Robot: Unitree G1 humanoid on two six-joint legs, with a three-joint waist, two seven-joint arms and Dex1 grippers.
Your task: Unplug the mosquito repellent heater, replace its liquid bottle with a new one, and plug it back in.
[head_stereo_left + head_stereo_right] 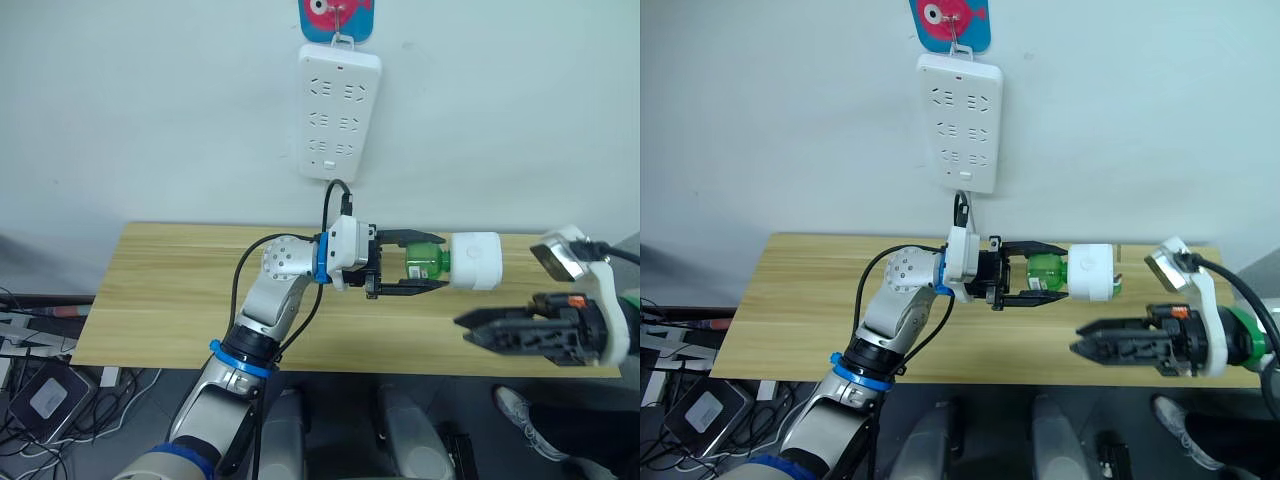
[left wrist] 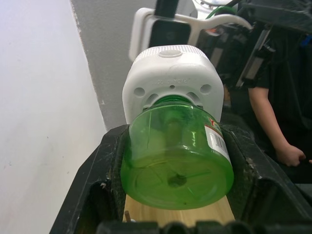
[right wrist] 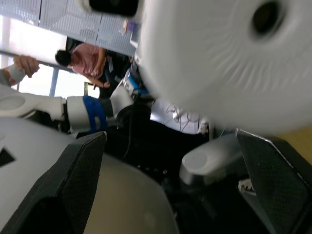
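Observation:
The heater's end (image 1: 476,261) has a round hole (image 3: 266,18) pointing away from the bottle, so the robot should expect the bottle's wick to be out of sight inside the heater.
The mosquito repellent heater (image 1: 472,261), a small white rounded block, hangs sideways above the table with a green liquid bottle (image 1: 425,262) screwed into it. My left gripper (image 1: 442,262) is shut on the bottle, one black finger (image 2: 92,185) on each side of the green body (image 2: 178,156). The heater (image 2: 170,78) sticks out beyond the fingertips. My right gripper (image 1: 463,330) is open, low and to the right of the heater, pointing left and apart from it. The heater's white shell (image 3: 219,58) looms just above its spread fingers (image 3: 83,175).
A long white power strip (image 1: 338,112) hangs on the wall above the wooden table (image 1: 180,290), its sockets bare. A person's arm (image 2: 273,122) shows beyond the table's right end, and a shoe (image 1: 515,405) on the floor. Cables and boxes (image 1: 40,395) lie at the lower left.

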